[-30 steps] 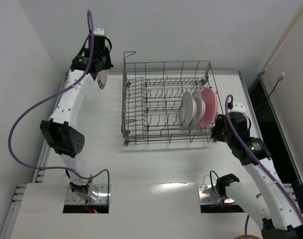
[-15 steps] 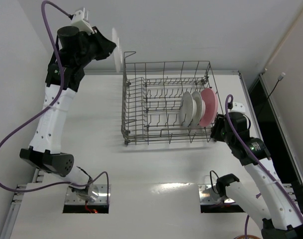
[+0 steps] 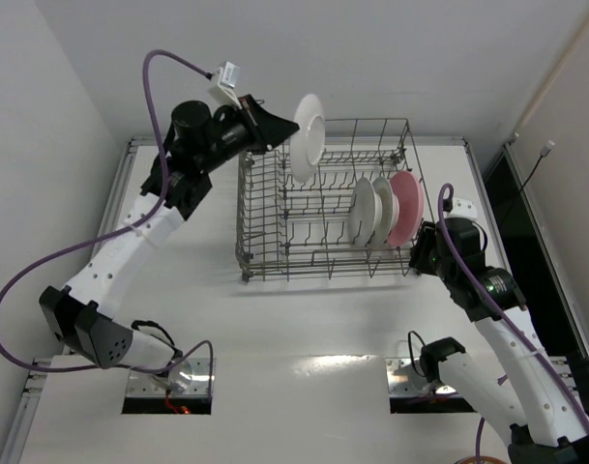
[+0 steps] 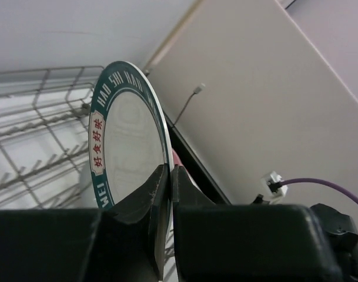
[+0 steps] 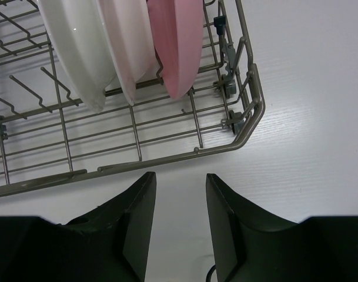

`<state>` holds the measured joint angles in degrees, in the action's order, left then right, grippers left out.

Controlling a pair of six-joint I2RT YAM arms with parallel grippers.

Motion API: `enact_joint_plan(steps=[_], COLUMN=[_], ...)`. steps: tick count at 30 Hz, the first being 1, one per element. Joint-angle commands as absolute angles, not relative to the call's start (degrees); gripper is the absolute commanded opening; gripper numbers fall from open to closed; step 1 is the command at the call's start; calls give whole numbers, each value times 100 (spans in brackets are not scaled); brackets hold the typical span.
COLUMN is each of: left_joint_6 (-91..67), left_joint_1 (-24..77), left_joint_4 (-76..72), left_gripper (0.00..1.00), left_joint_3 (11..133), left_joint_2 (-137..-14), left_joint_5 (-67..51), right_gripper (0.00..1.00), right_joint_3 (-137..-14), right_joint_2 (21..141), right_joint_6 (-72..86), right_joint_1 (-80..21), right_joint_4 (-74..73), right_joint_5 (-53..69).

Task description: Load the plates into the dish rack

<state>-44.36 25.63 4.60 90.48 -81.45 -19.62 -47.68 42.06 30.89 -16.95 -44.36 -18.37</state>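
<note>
My left gripper is holding the lettered plate (image 3: pixel 308 141) so that it hangs upright, parallel to the whitish plates. It should keep carrying the lettered plate to the rack's free pegs (image 3: pixel 337 224) beside the whitish plates until it stands there.
My left gripper (image 3: pixel 275 130) is shut on the rim of the white plate with a dark lettered rim (image 3: pixel 307 138) and holds it on edge in the air over the back left part of the grey wire dish rack (image 3: pixel 265 266). The left wrist view shows the same plate (image 4: pixel 129 147) pinched edge-on in the gripper (image 4: pixel 169 176). Two whitish plates (image 3: pixel 363 213) and the pink plate (image 3: pixel 406 208) stand upright in the rack's right end, also in the right wrist view (image 5: pixel 79 47). My right gripper (image 5: pixel 180 194) is open and empty, just outside the rack's near right corner.
The rack (image 5: pixel 243 126) has tall mesh sides and rows of upright tines. A wall runs along the table's far edge. A dark gap with a cable lies right of the table (image 3: pixel 526 184).
My left arm has swung the lettered plate from the far left of the table up and right, to above the rack. The right arm has not moved.
</note>
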Motion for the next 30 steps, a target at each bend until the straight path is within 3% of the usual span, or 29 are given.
enact_joint_plan(steps=[1,14,30], left_joint_6=[-5071,-5607,-6311], left_joint_1=[2847,4139,4552], left_joint_4=[-878,-1477,-1714], left_gripper=[0,0,0], left_joint_3=[8555,7585,7409], left_joint_2=[-7726,-8279,-9228], left_joint_5=[-1628,-177,657], right_gripper=[37,37,37], right_joint_3=[-4755,-4755,-4860], right_joint_2=[4210,4034,4096], right_joint_6=[3155,3155,3103], right_joint_1=[-1661,-1661,-1661], right_joint_4=[-4324,-4430,-4430], right_joint_5=[-1880,-1986,-1986])
